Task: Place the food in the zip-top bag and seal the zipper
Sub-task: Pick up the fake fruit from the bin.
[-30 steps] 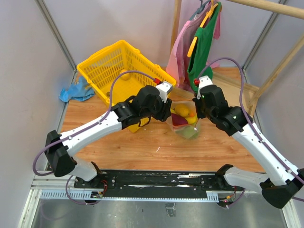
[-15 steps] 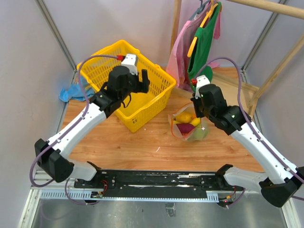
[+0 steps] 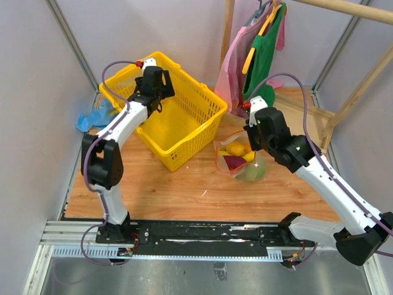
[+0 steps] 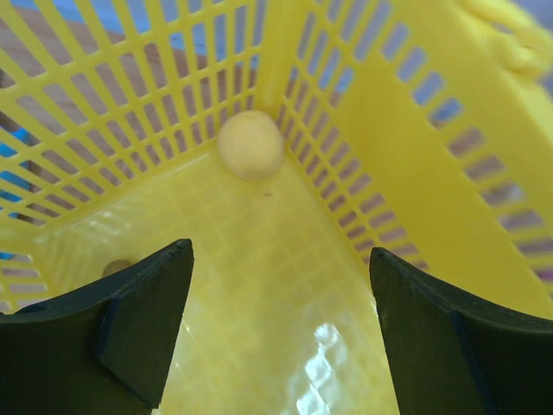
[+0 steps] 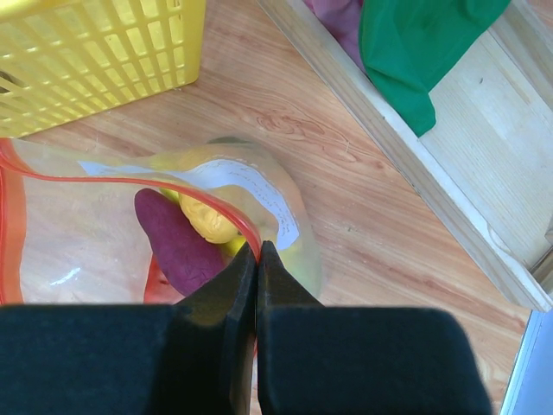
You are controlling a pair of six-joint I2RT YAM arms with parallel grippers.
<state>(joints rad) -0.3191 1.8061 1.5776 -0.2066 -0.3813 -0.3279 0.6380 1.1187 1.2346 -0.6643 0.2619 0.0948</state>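
The pale yellow fake fruit (image 4: 251, 145) lies free in line with my left gripper's open fingers. I should continue to go down into the basket's corner (image 4: 276, 97) until the fingers are on both sides of the fruit.
The clear zip-top bag (image 3: 236, 158) lies on the wooden table, right of the yellow basket (image 3: 184, 132). It holds a yellow fruit (image 3: 236, 149), a purple piece (image 3: 233, 162) and a green melon (image 3: 253, 171). My right gripper (image 3: 250, 151) is shut on the bag's red-orange zipper strip (image 5: 199, 194) at the mouth's right end. The right wrist view shows the gripper (image 5: 257, 248), the purple piece (image 5: 177, 242) and the yellow fruit (image 5: 210, 222). My left gripper (image 3: 155, 97) is open and empty inside the basket's far corner (image 4: 279, 251), above a pale yellow ball (image 4: 251, 145).
A small brownish piece (image 4: 117, 268) lies on the basket floor, half hidden behind my left finger. A blue cloth (image 3: 98, 117) lies left of the basket. Pink and green garments (image 3: 261, 55) hang on a wooden rack at the back right, and its base board (image 5: 432, 164) runs beside the bag.
My left arm has left the bag's mouth and swung back left into the yellow basket's far corner. My right gripper keeps its hold on the zipper strip, and the bag has shifted slightly.
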